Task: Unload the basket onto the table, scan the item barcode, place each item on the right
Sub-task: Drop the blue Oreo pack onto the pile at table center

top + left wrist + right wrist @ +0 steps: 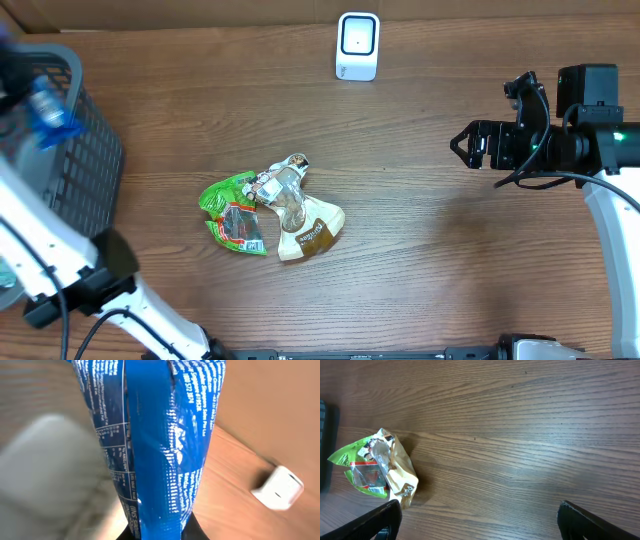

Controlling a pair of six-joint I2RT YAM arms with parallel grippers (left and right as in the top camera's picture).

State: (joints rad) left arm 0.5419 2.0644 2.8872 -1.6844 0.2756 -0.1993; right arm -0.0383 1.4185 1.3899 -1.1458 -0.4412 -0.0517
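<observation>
I keep moving the blue packet [52, 115], which hangs clear above the dark basket, toward the green and beige packets [264, 207] with my left gripper and let it go there.
A blue printed packet [150, 445] fills the left wrist view, its lower end pinched between the dark jaws of my left gripper [159, 533], which is shut on it. From overhead the blue packet [46, 110] hangs over the dark basket at the far left. The white barcode scanner [357, 45] stands at the table's back middle, and it also shows as a scanner [278, 488] low on the right in the left wrist view. My right gripper [470, 146] hovers open at the right with nothing in it, its fingers [380, 520] spread wide over bare wood.
A green packet [232, 210] and a beige packet [308, 228] lie overlapping at the table's middle, the beige one with a clear window. The dark mesh basket [85, 170] occupies the left edge. A cardboard wall runs along the back.
</observation>
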